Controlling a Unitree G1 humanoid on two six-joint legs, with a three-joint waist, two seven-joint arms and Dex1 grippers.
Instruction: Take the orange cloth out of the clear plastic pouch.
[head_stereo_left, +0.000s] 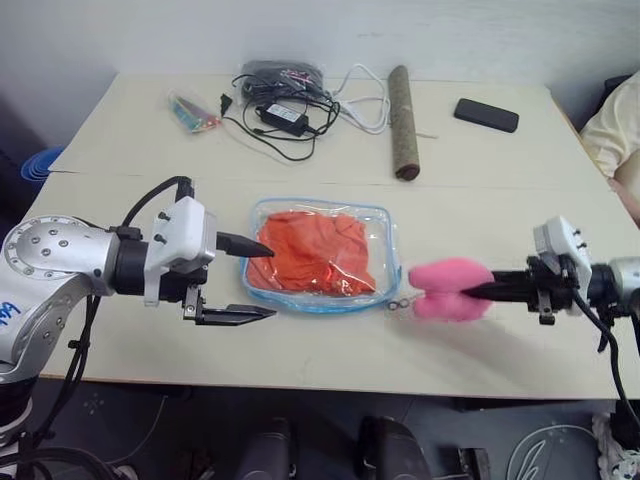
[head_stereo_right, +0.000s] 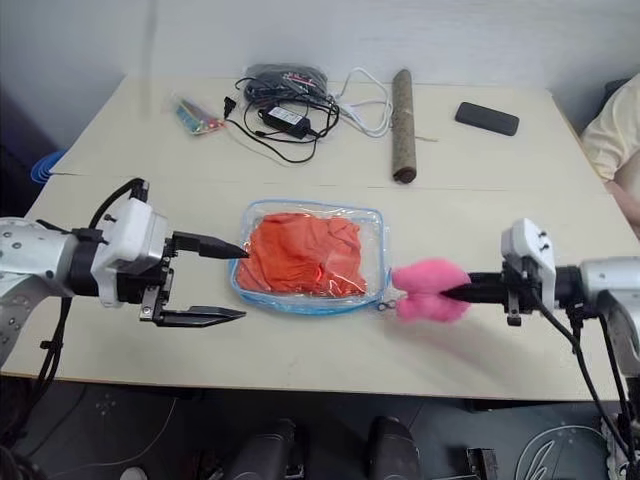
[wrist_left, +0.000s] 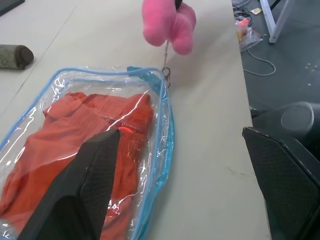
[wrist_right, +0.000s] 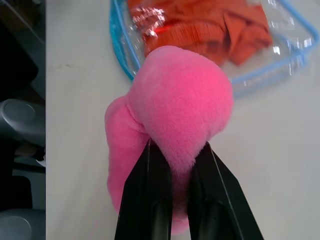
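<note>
My left gripper should pull the toy (head_stereo_left: 436, 276) across while my right gripper pinches the pouch corner nearest it, because the plush toy's chain (head_stereo_left: 400, 303) is at that corner.
The clear plastic pouch (head_stereo_left: 387, 238) with light blue trim lies flat in the middle of the table. The orange cloth (head_stereo_left: 315, 252) sits crumpled inside it. My left gripper (head_stereo_left: 272, 281) is open at the pouch's left end, the upper finger over its edge and the lower finger in front of it, with nothing between them. My right gripper (head_stereo_left: 470, 292) is shut on a pink plush toy (head_stereo_left: 445, 290) just right of the pouch. A short metal chain (head_stereo_left: 398, 301) links the toy to the pouch's right corner.
At the back of the table lie a tangle of black and white cables with an adapter (head_stereo_left: 285, 100), a small packet of colourful items (head_stereo_left: 195, 112), a brown roll (head_stereo_left: 403, 122) and a black phone (head_stereo_left: 486, 115). A person's sleeve (head_stereo_left: 618, 125) shows at the right edge.
</note>
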